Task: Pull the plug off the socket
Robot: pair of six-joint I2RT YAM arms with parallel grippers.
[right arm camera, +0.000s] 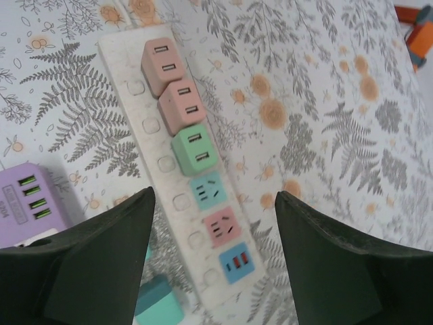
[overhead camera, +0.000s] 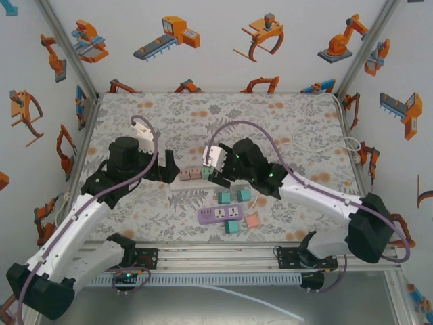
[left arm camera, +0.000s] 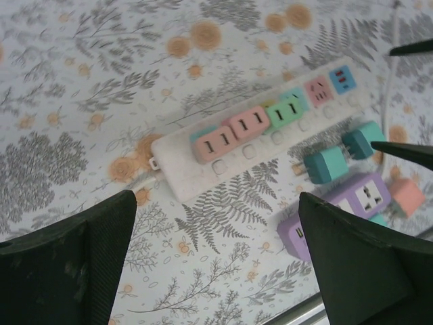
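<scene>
Next, I clamp the power strip's cable end [left arm camera: 172, 172] with my left gripper before my right gripper pulls, because the green plug [left arm camera: 283, 114] sits in a white power strip that lies unheld.
A white power strip [right arm camera: 127, 62] lies on the floral mat with two pink plugs [right arm camera: 162, 64] [right arm camera: 184, 105] and a green plug [right arm camera: 196, 152] seated in it; its teal, pink and blue end sockets are bare. My right gripper [right arm camera: 213, 196] is open and hovers over those bare sockets, with nothing between its fingers. In the left wrist view the same strip [left arm camera: 196, 179] and its plugs [left arm camera: 249, 124] sit ahead of my left gripper [left arm camera: 216, 200], which is wide open above bare mat. From above, the left gripper [overhead camera: 169, 166] and right gripper [overhead camera: 220, 176] flank the plugs [overhead camera: 193, 174].
A purple power strip [overhead camera: 222, 214] lies near the front, with loose teal plugs [overhead camera: 223, 198] [overhead camera: 244, 196] [overhead camera: 232, 226] and a salmon plug [overhead camera: 252, 221] around it. A white cable [overhead camera: 338, 139] runs to the right wall. Printed walls close in three sides.
</scene>
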